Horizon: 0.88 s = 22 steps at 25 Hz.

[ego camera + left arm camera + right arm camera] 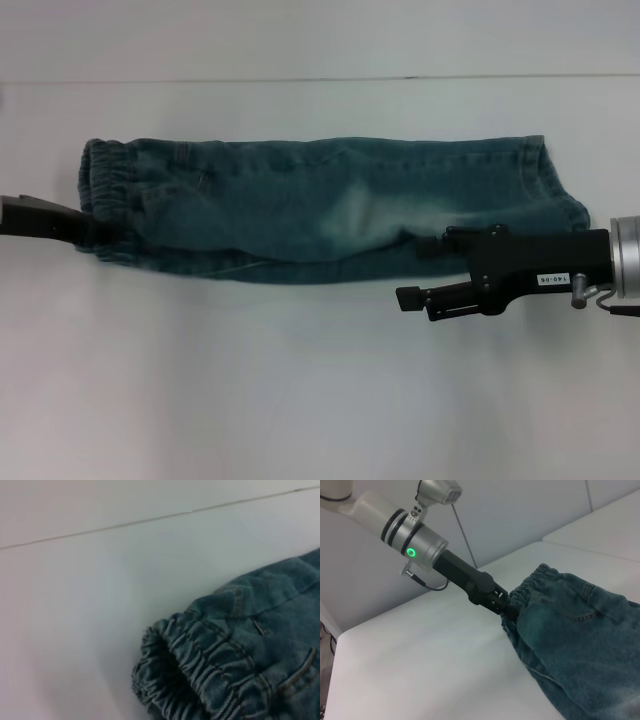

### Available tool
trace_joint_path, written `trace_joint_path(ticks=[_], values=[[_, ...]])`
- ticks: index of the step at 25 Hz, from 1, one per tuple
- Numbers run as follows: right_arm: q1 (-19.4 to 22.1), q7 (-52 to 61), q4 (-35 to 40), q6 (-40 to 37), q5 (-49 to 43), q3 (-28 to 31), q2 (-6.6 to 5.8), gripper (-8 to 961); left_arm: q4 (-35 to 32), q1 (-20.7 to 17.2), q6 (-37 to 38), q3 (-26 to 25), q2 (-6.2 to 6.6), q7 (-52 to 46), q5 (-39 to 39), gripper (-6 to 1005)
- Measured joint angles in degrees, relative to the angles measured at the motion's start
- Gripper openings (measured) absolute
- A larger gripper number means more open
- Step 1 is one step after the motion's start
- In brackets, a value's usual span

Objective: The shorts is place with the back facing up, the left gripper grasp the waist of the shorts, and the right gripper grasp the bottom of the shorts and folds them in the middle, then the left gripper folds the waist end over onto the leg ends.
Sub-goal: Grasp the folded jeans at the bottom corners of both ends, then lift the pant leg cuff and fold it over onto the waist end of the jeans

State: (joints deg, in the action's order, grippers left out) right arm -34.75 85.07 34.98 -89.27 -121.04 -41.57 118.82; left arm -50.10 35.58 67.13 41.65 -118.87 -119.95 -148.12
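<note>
The elastic waist (106, 200) is pulled together in thick ruffles (113, 166). I expect it to stay bunched up and puffy as I fold it over onto the leg ends.
The blue denim trousers (330, 205) lie flat across the white table (300, 380), folded lengthwise into a long band. The elastic waist (105, 200) is at the left and the leg ends (550, 180) at the right. My left gripper (92, 235) comes in from the left edge and is shut on the near corner of the waist. The right wrist view shows this grip, the left gripper (506, 608) biting the waist (535, 582). My right gripper (425, 272) hovers at the trousers' near edge toward the leg side, open and holding nothing. The left wrist view shows only the waist (175, 680).
A thin seam line (300, 80) runs across the table behind the trousers. In the right wrist view the table's rounded corner (342, 635) drops off beyond the left arm (415, 540). Bare white tabletop lies in front of the trousers.
</note>
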Motion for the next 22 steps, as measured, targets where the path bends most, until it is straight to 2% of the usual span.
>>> trace_joint_path(ticks=[6,9,17,22], values=[[0.0,-0.1,-0.1,0.1,0.0,-0.1,0.11,939,-0.1,0.0,0.0,1.0,-0.51,0.1,-0.3,321],[0.1,-0.1,-0.2,0.1,-0.1,-0.1,0.15,938,-0.6,0.0,0.2,1.1,-0.53,0.1,-0.3,155],[0.1,-0.2,-0.2,1.0,-0.1,-0.1,0.35,937,-2.5,-0.2,2.1,1.2,-0.58,0.1,-0.3,120],[0.0,0.0,-0.2,1.3,-0.1,-1.6,0.44,916,-7.6,-0.9,7.1,1.2,-0.57,0.1,-0.2,105]])
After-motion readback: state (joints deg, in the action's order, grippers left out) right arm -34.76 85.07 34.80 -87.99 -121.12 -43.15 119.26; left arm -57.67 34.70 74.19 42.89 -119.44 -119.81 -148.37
